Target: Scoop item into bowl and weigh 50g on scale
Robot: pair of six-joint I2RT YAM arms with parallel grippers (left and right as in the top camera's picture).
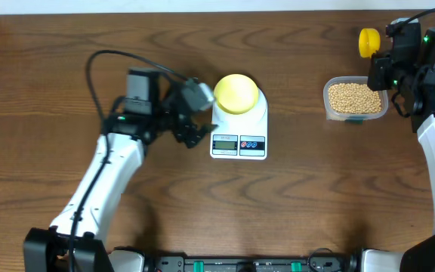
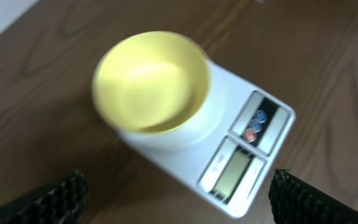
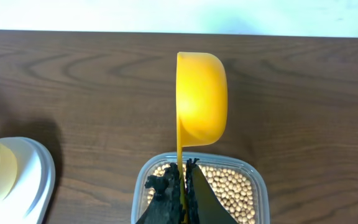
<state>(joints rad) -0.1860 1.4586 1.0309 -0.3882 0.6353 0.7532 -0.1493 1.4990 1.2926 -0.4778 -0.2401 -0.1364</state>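
Note:
My left gripper is heading toward the red button (image 2: pixel 249 135); with the scale's buttons (image 1: pixel 249 144) clear of the pale-yellow bowl, it should keep going and close its fingers to press.
The pale-yellow bowl (image 1: pixel 237 94) stands empty on the white scale (image 1: pixel 239 143); both show in the left wrist view, bowl (image 2: pixel 151 81) and scale (image 2: pixel 247 146). My left gripper (image 1: pixel 192 134) is open just left of the scale; its fingers (image 2: pixel 176 199) are well above the table. My right gripper (image 1: pixel 387 64) is shut on the thin handle of a yellow scoop (image 1: pixel 368 41), held on edge above the clear tub (image 1: pixel 356 99) of tan beans (image 3: pixel 229 183). The scoop (image 3: pixel 201 99) looks empty. The gripper (image 3: pixel 182 180) hides part of the beans.
The wooden table (image 1: pixel 300 204) carries only the scale and the tub. Its far edge meets a white wall (image 3: pixel 166 15). A black cable (image 1: pixel 104 60) loops above the left arm.

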